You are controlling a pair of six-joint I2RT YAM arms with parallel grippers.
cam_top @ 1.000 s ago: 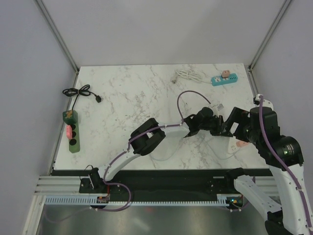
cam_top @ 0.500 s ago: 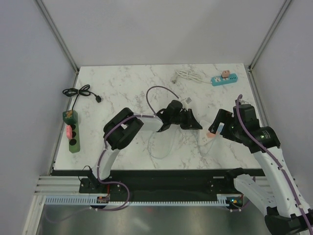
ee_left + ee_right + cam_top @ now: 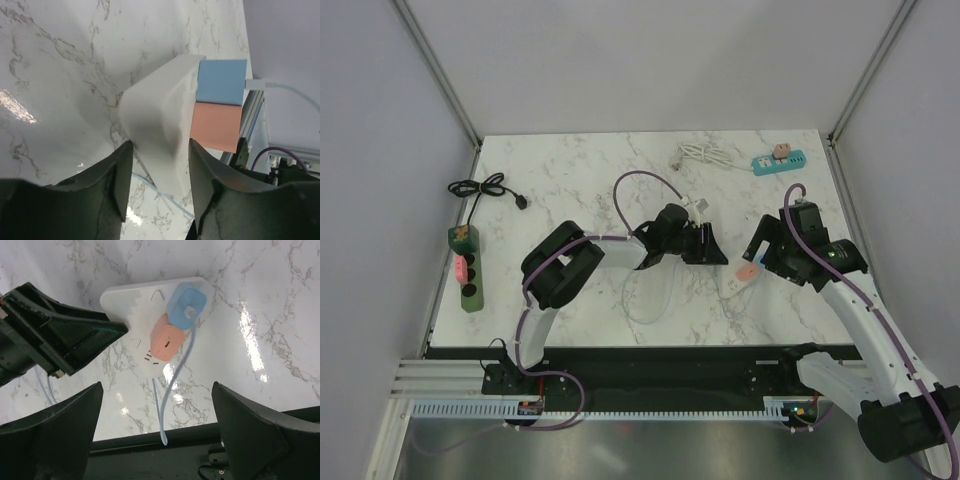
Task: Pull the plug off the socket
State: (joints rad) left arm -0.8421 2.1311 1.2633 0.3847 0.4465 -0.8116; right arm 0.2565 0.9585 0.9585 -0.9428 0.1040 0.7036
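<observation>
Next, I turn my right gripper so its open fingers straddle the plug's sides (image 3: 176,301) squarely before I pull, because the blue plug (image 3: 185,304) is at a slant to them.
A white power strip (image 3: 734,281) lies on the marble right of centre, with a pink plug (image 3: 748,270) and a blue plug in it. In the right wrist view the strip (image 3: 131,300) carries the blue plug (image 3: 186,305) and the pink plug (image 3: 166,340). My left gripper (image 3: 715,250) is closed on the strip, its fingers (image 3: 120,175) on either side of the strip's near end (image 3: 160,115). The blue plug (image 3: 221,80) and pink plug (image 3: 215,125) lie beyond it. My right gripper (image 3: 157,410) hangs wide open above the plugs, touching nothing.
A green power strip (image 3: 467,268) lies at the table's left edge, with a black cable (image 3: 480,188) behind it. A teal power strip (image 3: 778,161) and a coiled white cable (image 3: 698,152) lie at the back right. A thin pale cable (image 3: 172,390) trails toward the near edge.
Both grippers and the white strip with its plugs have shifted left from the right edge toward the centre. Over the last half second they have moved only a little further left, the right gripper also coming down.
</observation>
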